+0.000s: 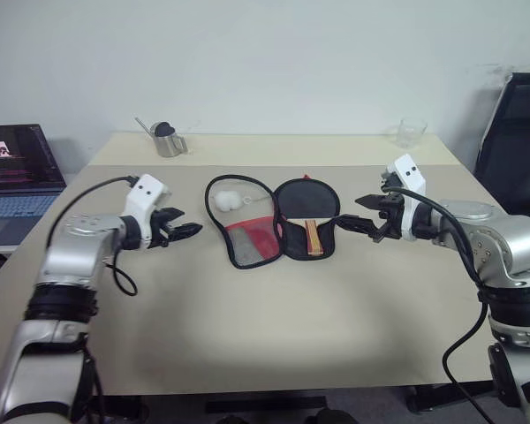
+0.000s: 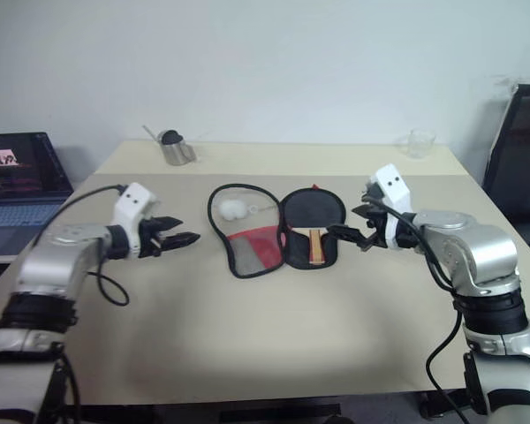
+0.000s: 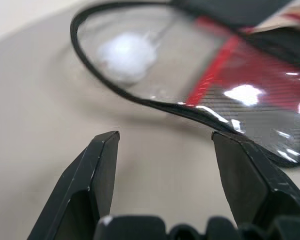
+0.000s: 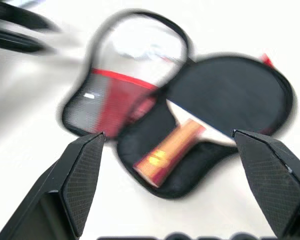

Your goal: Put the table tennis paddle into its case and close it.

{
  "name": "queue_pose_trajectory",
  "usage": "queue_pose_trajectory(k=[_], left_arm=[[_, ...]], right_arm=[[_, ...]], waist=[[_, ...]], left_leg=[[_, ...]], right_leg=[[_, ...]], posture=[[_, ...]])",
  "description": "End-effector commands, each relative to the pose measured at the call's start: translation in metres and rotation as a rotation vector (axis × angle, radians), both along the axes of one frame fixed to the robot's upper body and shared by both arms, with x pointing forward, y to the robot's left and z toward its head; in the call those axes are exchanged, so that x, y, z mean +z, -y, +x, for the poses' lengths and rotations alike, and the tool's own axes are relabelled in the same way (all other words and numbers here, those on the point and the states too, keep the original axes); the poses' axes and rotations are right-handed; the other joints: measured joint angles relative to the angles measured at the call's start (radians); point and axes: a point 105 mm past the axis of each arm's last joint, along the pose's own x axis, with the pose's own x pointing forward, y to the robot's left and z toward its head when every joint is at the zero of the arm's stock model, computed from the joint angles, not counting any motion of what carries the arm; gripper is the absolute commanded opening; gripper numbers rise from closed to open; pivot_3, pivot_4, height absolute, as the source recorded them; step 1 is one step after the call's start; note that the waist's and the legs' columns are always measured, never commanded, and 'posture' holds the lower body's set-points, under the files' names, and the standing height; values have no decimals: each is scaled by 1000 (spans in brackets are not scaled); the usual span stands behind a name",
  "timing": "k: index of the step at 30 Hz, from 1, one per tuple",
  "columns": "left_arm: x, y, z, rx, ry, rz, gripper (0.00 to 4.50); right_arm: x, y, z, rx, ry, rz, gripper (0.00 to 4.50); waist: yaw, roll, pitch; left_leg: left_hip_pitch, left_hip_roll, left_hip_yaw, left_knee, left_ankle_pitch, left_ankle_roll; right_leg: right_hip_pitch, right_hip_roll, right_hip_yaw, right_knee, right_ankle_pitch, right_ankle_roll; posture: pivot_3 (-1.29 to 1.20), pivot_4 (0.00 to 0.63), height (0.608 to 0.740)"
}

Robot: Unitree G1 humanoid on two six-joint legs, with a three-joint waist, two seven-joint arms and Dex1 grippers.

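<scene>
The case's red-and-mesh half (image 1: pixel 252 237) is lying open next to the robot's left gripper, so the left gripper should fold that half over the paddle (image 1: pixel 312 231) while the right gripper backs out of the way.
The case (image 1: pixel 250 240) lies open flat at the table's middle, its two halves side by side. The table tennis paddle (image 1: pixel 306 203) rests in the right half, black blade away from me and wooden handle (image 4: pixel 170 150) pointing toward me. A white two-lobed charm on a ring (image 1: pixel 224 200) sits in the left half above the red-and-mesh lining. My left gripper (image 1: pixel 190 231) hovers left of the case, open and empty, aimed at the case's black rim (image 3: pixel 155 102). To the right of the case my right gripper (image 1: pixel 358 214) stands wide open with nothing in it, looking down on the paddle.
A metal cup (image 1: pixel 169 141) with a black object stands at the back left, and a clear glass (image 1: pixel 411 132) at the back right. An open laptop (image 1: pixel 13 172) sits off the table's left side. A black chair (image 1: pixel 517 141) stands at the right.
</scene>
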Motion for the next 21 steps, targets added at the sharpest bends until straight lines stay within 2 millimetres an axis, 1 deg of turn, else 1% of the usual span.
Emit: queue_pose_trajectory(k=[1, 3, 5, 8, 11, 13, 16, 19, 21], left_arm=[[0, -4, 14, 73, 25, 1, 3216], [-6, 5, 19, 59, 15, -24, 3216], [-12, 10, 21, 46, -2, -20, 3216], [-25, 7, 25, 81, -43, 19, 3216], [-31, 6, 27, 89, -54, 24, 3216], [-32, 6, 27, 92, -57, 13, 3216], [-29, 4, 28, 95, -50, -5, 2602], [-30, 3, 29, 105, -53, 2, 1646], [-31, 5, 32, 120, -47, -5, 981]], right_arm=[[13, -9, -8, 47, 75, 10, 4493], [14, -14, -14, 86, 100, 2, 4493], [14, -18, -19, 111, 111, 1, 4493], [16, -20, -24, 130, 122, 1, 4493], [19, -22, -35, 189, 133, 12, 4493], [18, -20, -37, 196, 134, 4, 4493], [17, -17, -35, 187, 134, -2, 4500], [17, -15, -33, 180, 138, -6, 4500], [18, -15, -32, 180, 143, -5, 4500]], waist=[[1, 0, 0], [4, 0, 0], [4, 0, 0], [4, 0, 0], [5, 0, 0], [5, 0, 0], [4, 0, 0], [4, 0, 0], [4, 0, 0]], left_leg=[[0, 0, 0, 1, 0, 0], [0, 0, 0, 4, 0, 0], [0, 0, 0, 7, 0, 0], [0, -1, 1, 9, 0, 0], [0, -1, 0, 10, 0, 0], [0, -1, 0, 10, 0, 0], [0, -1, 0, 10, 0, 0], [0, -1, 0, 10, 0, 0], [0, -1, 0, 10, 0, 0]], right_leg=[[0, 0, 0, 1, 0, 0], [0, 0, 0, 5, 0, 0], [0, 0, 0, 7, 0, 0], [0, 0, 0, 9, 0, 1], [0, 0, 0, 11, 0, 1], [0, 0, 0, 11, 0, 1], [0, 0, 0, 11, 0, 1], [0, 0, 0, 11, 0, 1], [0, 0, 0, 11, 0, 1]], posture=[[0, 150, 740], [0, 150, 740], [0, 150, 740], [0, 150, 740], [0, 150, 740], [0, 150, 740], [0, 150, 740], [0, 150, 740], [0, 150, 740]])
